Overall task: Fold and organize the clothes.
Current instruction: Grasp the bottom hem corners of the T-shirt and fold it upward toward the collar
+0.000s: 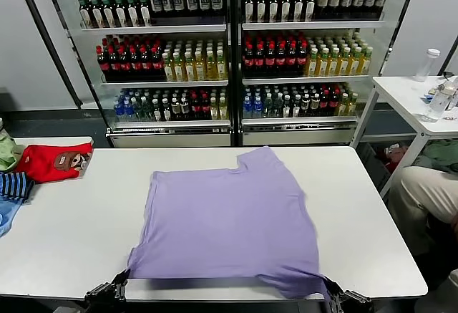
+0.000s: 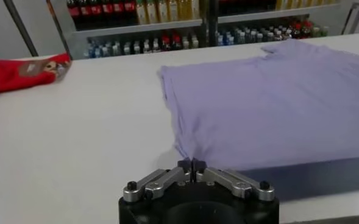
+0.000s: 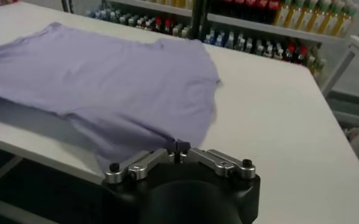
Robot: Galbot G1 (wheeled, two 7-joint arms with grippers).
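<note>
My left gripper is holding a corner, and the lavender T-shirt's near edge (image 1: 215, 278) comes to the table's front edge. So this gripper should put the held corner farther in, then grip the new fold.
The lavender T-shirt (image 1: 229, 220) lies plain side up on the white table (image 1: 79, 234), its near part held up over the tabletop. My left gripper (image 1: 123, 277) is shut on the shirt's near left corner at the table's front edge; the left wrist view shows the shirt (image 2: 277, 103) pinched in that gripper (image 2: 192, 163). My right gripper (image 1: 330, 289) is shut on the near right corner; the right wrist view shows the shirt (image 3: 100, 79) pinched in that gripper (image 3: 178, 146).
A red garment with a brown patch (image 1: 54, 161) and a navy-and-blue striped garment (image 1: 14, 185) lie at the table's far left. A drinks cooler (image 1: 229, 55) stands behind. A second white table (image 1: 411, 94) and a seated person (image 1: 426, 198) are at the right.
</note>
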